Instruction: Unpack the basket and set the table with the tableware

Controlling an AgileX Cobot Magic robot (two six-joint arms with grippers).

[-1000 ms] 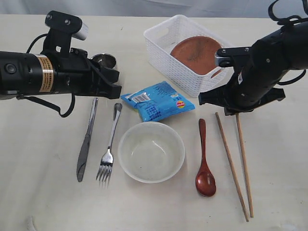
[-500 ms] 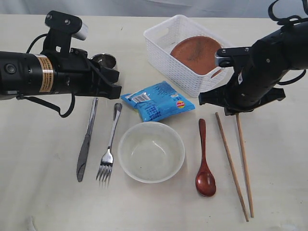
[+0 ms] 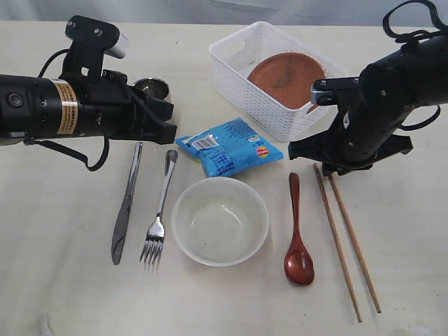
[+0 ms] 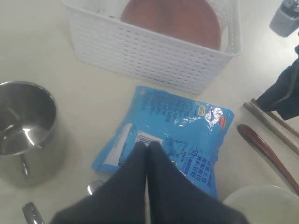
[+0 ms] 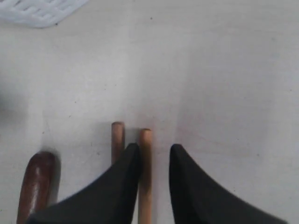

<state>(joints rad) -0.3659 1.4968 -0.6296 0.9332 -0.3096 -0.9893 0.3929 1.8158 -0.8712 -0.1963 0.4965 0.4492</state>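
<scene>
The chopsticks (image 3: 339,245) point away from the red-brown spoon at a slant, so my right gripper should bring each chopstick next to the spoon before it picks up the small brown plate.
The white basket (image 3: 238,77) at the back holds the small brown plate (image 3: 287,77). On the table (image 3: 56,280) lie the knife (image 3: 126,203), fork (image 3: 159,210), cream bowl (image 3: 220,220), red-brown spoon (image 3: 297,231) and two chopsticks (image 3: 337,241), (image 3: 354,241). The steel cup (image 3: 151,88) stands behind my left arm. My left gripper (image 4: 147,145) is shut and empty, hovering over the blue packet (image 4: 182,126). My right gripper (image 5: 154,148) is open at the chopsticks' far ends; one chopstick (image 5: 145,140) lies between its fingers against one finger, the other chopstick (image 5: 117,135) just outside.
The blue snack packet (image 3: 231,147) lies between the basket and the bowl. Bare tabletop shows at the left and along the front edge. The right arm's body sits close beside the basket's near corner (image 3: 297,126).
The right gripper shifted slightly left, and the outer chopstick's far end swung left with it, so it now lies slanted, nearly parallel and close to the other. The left arm has not moved.
</scene>
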